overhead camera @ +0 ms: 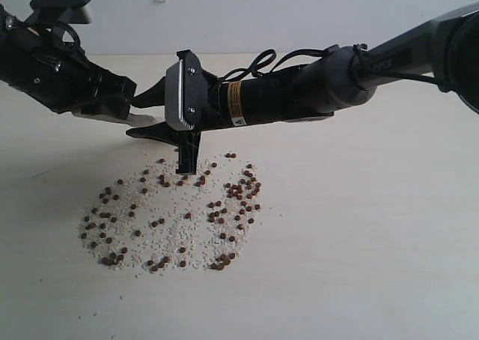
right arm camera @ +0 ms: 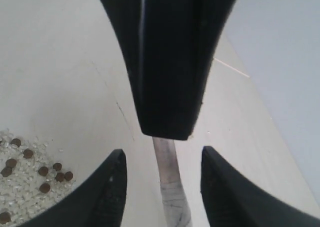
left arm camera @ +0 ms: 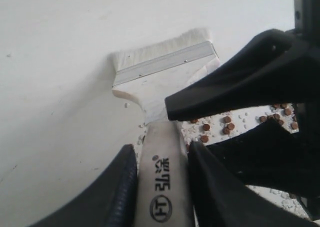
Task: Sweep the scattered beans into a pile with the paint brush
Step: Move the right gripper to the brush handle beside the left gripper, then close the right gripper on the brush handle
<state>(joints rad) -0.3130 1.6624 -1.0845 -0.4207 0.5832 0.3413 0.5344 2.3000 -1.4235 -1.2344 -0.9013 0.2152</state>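
Observation:
My right gripper should tilt square to the paint brush's handle [right arm camera: 172, 188], which slants between its open fingers, and close near the paint brush's neck [left arm camera: 154, 109] before my left gripper opens.
The paint brush [left arm camera: 160, 87] has a pale wooden handle, a silver ferrule and off-white bristles. My left gripper [left arm camera: 161, 152] is shut on its handle and holds it low over the table, just behind the beans. My right gripper [right arm camera: 162, 154] is open. Its jaws stand on either side of the handle [right arm camera: 170, 187] with a gap on each side, and its fingers [left arm camera: 240, 77] reach in close to the brush's neck. In the exterior view the brush [overhead camera: 142, 120] shows as a pale strip between the two grippers. The reddish-brown beans [overhead camera: 172, 213] lie scattered in a wide ring among white crumbs.
The pale table [overhead camera: 359, 243] stretches wide around the beans, with a white wall behind it. A black part [overhead camera: 187, 156] under the right wrist hangs down to the far edge of the scatter. White crumbs [overhead camera: 176, 231] fill the middle of the ring.

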